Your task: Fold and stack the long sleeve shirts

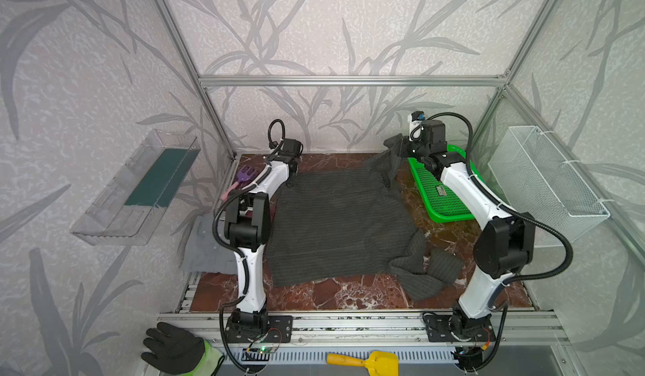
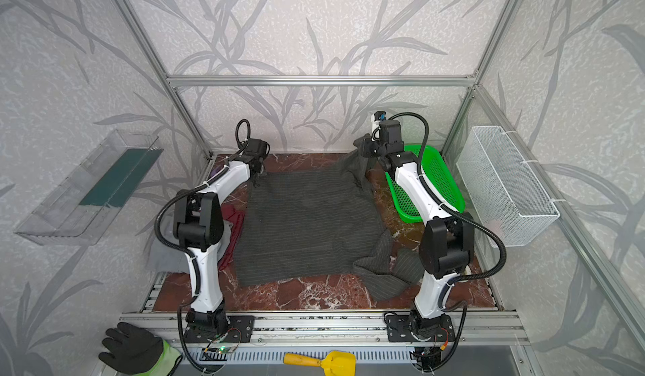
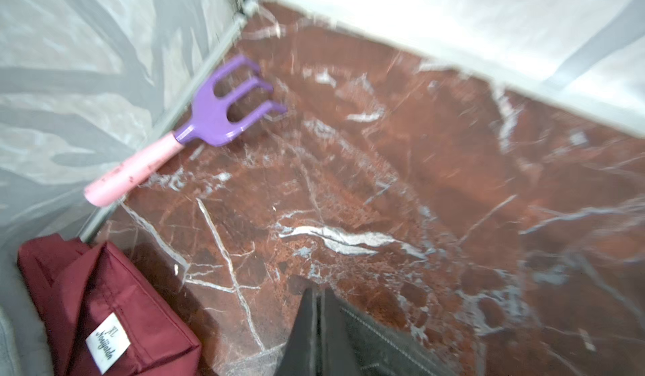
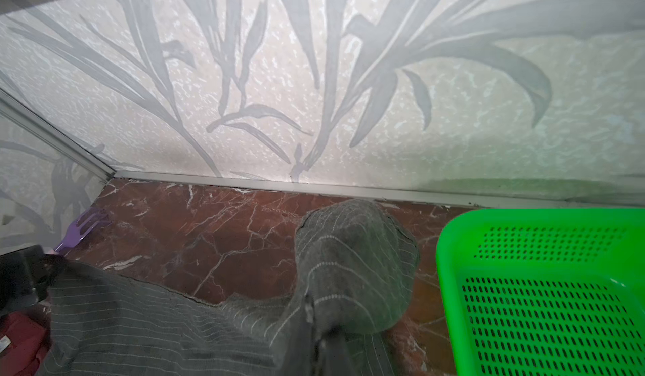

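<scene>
The charcoal shirt's far corners (image 1: 395,146) are in my grippers and its body (image 1: 299,231) is lying flat, so my left gripper should keep coming toward me until its corner rests there.
The dark charcoal pinstriped shirt (image 1: 335,224) (image 2: 307,224) lies spread over the middle of the marble table, one sleeve crumpled at the near right. My left gripper (image 1: 292,177) (image 3: 318,288) is low at the shirt's far left corner, shut with a stitched edge of the fabric (image 3: 370,336) pinched at its fingers. My right gripper (image 1: 400,147) (image 4: 309,308) is raised at the far right, shut on the shirt's far right corner, which bulges over the fingertips (image 4: 352,252). A grey shirt (image 1: 206,248) and a dark red shirt (image 2: 233,231) (image 3: 104,304) lie at the left, under the left arm.
A purple rake (image 1: 244,175) (image 3: 223,112) lies at the far left wall. A green perforated tray (image 1: 443,196) (image 4: 541,287) sits under the right arm. A white wire basket (image 1: 544,178) and a clear bin (image 1: 139,185) hang on the side walls. A black glove (image 1: 174,349) and a yellow scoop (image 1: 370,360) lie in front.
</scene>
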